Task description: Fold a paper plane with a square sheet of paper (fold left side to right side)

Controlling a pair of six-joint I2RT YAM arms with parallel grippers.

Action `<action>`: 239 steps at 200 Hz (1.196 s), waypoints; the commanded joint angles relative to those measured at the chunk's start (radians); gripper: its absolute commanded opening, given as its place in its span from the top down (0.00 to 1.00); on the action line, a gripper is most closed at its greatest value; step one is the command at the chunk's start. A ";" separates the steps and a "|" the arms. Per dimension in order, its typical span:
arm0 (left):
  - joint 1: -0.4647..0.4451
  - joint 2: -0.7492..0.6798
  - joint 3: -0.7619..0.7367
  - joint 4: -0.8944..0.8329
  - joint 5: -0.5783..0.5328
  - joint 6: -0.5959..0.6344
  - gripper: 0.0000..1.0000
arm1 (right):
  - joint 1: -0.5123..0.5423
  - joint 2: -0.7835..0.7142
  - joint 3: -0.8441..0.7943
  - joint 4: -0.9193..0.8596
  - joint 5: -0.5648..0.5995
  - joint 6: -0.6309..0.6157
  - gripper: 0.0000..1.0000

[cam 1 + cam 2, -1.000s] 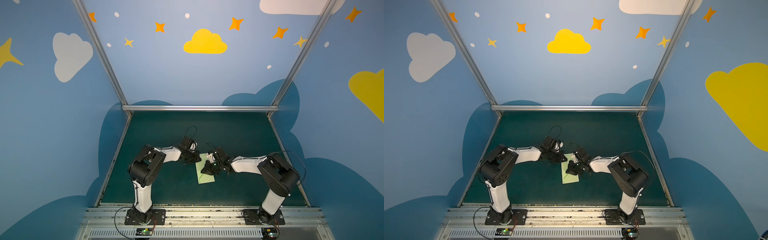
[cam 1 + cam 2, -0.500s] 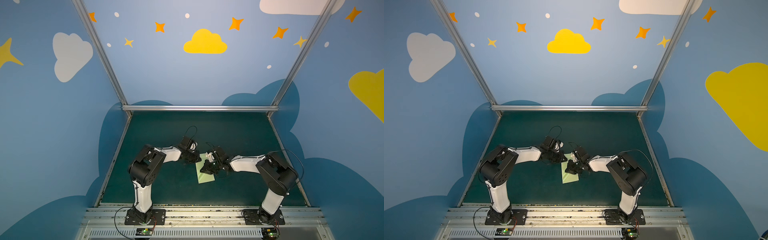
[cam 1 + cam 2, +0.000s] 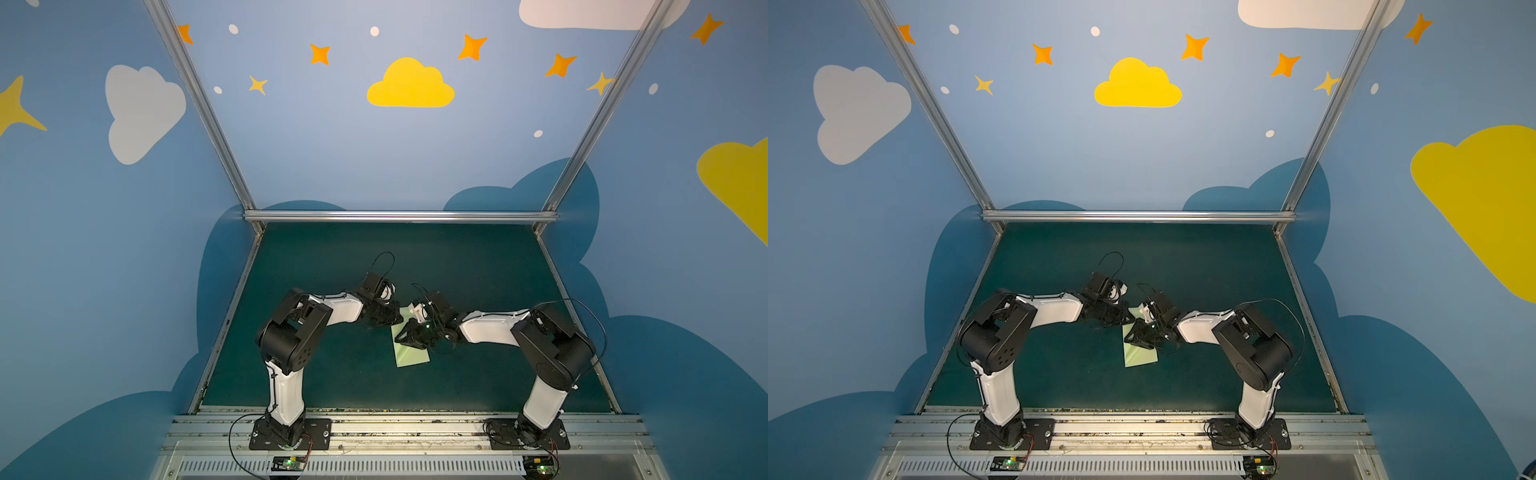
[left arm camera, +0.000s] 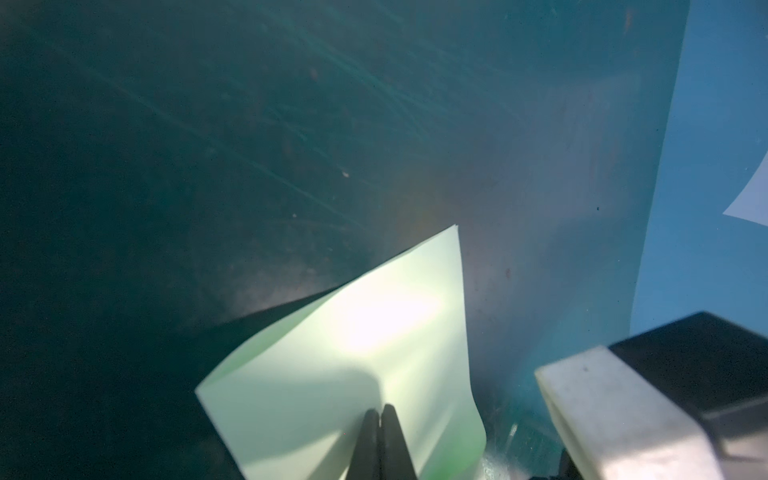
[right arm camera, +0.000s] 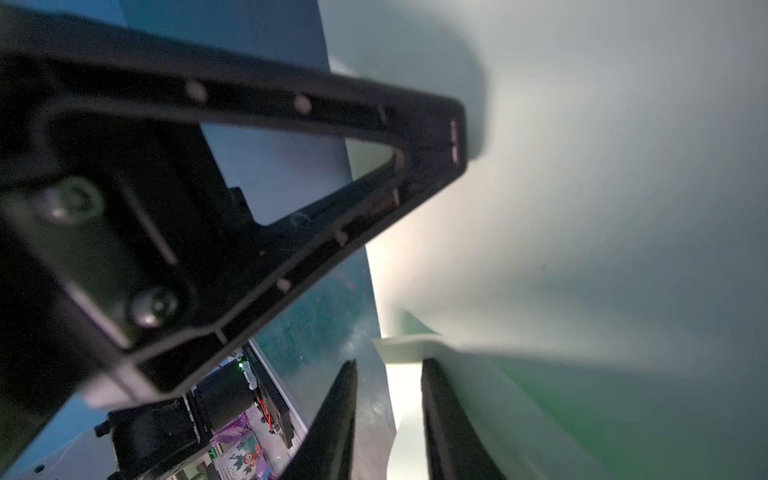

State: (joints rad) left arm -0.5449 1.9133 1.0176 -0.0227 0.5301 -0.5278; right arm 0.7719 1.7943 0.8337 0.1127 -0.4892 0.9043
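With my left gripper on the paper's far end, the near flap (image 5: 428, 348) curls up, so next my left gripper pins the flap's edge (image 3: 396, 357) before my right gripper creases it.
The pale green sheet of paper (image 3: 411, 353) (image 3: 1139, 355) lies folded into a narrow shape on the dark green mat, between the two arms. My left gripper (image 3: 397, 322) (image 3: 1129, 320) is shut, its tips (image 4: 380, 409) resting on the paper (image 4: 353, 353) near its far end, where the paper curls up. My right gripper (image 3: 399, 340) (image 3: 1128, 339) reaches over the paper's middle from the right. In the right wrist view its jaws stand apart (image 5: 388, 363) with a paper (image 5: 582, 208) edge between them, and the left gripper's black finger (image 5: 436, 137) is close by.
The dark green mat (image 3: 478, 270) is ringed by blue walls and an aluminium frame rail (image 3: 399, 216) at the back. Both arm bases stand on the metal rail (image 3: 415, 432) in front. The right arm's white wrist block (image 4: 615, 415) sits close beside the left gripper.
My right gripper's jaws have opened from shut. Both arms have stayed almost in place over the paper, and the left gripper is still shut.
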 commanded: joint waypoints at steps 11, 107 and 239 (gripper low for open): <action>0.037 -0.022 0.000 -0.100 0.008 0.002 0.95 | -0.004 0.030 -0.033 -0.025 0.037 0.004 0.68; 0.094 -0.407 -0.221 -0.137 0.021 -0.064 0.97 | -0.002 0.037 -0.055 -0.003 0.021 0.021 1.00; -0.177 -0.410 -0.344 -0.009 -0.041 -0.143 0.97 | -0.004 0.047 -0.067 -0.002 0.025 0.031 1.00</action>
State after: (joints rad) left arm -0.7094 1.4631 0.6617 -0.0761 0.5026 -0.6632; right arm 0.7654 1.8008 0.7944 0.1642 -0.4911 0.9344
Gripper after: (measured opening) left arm 0.047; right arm 0.047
